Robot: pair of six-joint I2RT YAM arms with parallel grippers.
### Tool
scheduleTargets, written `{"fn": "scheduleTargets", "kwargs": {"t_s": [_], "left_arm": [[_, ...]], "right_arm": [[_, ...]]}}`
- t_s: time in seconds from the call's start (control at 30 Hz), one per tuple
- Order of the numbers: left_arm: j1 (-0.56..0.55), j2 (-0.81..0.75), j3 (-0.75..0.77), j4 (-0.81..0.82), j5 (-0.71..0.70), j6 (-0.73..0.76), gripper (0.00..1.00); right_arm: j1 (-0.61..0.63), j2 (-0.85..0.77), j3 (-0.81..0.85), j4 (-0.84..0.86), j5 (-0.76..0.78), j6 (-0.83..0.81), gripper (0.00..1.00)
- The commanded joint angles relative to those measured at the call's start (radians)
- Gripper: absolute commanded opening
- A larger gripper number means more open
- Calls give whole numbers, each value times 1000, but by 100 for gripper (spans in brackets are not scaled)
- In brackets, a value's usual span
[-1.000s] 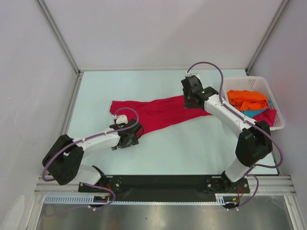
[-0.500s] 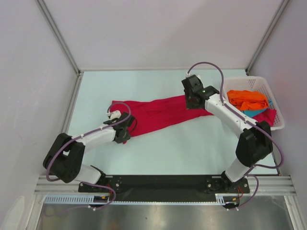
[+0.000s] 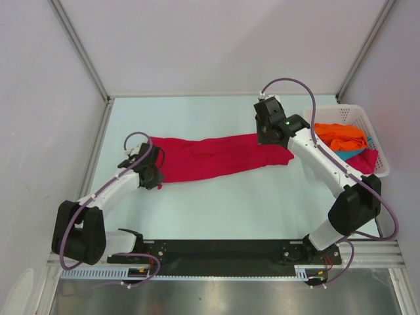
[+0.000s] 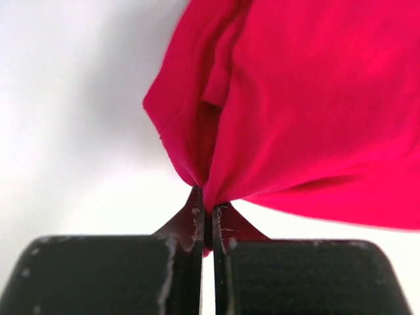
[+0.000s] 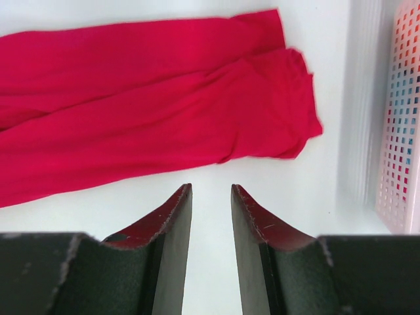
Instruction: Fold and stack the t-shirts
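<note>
My left gripper should now draw the t-shirt's corner toward the empty table (image 3: 116, 139) until the red t-shirt's loose end (image 3: 281, 156), lying near the basket, is clear, then let go.
A crimson red t-shirt (image 3: 216, 156) lies stretched out in a long band across the table. My left gripper (image 3: 155, 176) is at its left end, shut on a bunched corner of the red cloth (image 4: 275, 105), which fans out from between the fingertips (image 4: 209, 197). My right gripper (image 3: 270, 136) hovers over the shirt's right end; in the right wrist view its jaws (image 5: 210, 187) stand open and empty, with the red t-shirt (image 5: 157, 111) lying beyond them. Orange (image 3: 338, 136) and teal (image 3: 348, 155) t-shirts lie in the basket, with more red cloth (image 3: 366, 161) beside them.
The white perforated basket (image 3: 341, 108) stands at the table's right edge, close to my right arm; its wall (image 5: 403, 131) shows at the right of the right wrist view. Enclosure walls border the table on the left, back and right.
My left gripper shut on the shirt's left end and pulled it left and away, straightening the cloth. My right gripper shifted slightly right and stayed open.
</note>
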State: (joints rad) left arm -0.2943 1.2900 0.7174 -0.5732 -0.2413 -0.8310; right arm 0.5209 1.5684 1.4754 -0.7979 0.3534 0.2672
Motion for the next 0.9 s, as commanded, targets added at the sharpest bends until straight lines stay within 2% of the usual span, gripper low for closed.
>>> {"fn": "scheduleTargets", "kwargs": {"t_s": [0.0,0.17,0.47,0.87], "left_arm": [[150,-51,96,-42,33,88,0],[254,34,235,-51,94,136,0],[429,284,471,-34,145,150,0],[530,532,767,-83,212,159,0]], "right_arm": [[1,-36,49,-9,-13,-14,36],[10,-44,51,-9,-24,-10,36],[1,-74,49,-35,-7,-20,36],[-13,-22,60,-23,-34,-19,36]]}}
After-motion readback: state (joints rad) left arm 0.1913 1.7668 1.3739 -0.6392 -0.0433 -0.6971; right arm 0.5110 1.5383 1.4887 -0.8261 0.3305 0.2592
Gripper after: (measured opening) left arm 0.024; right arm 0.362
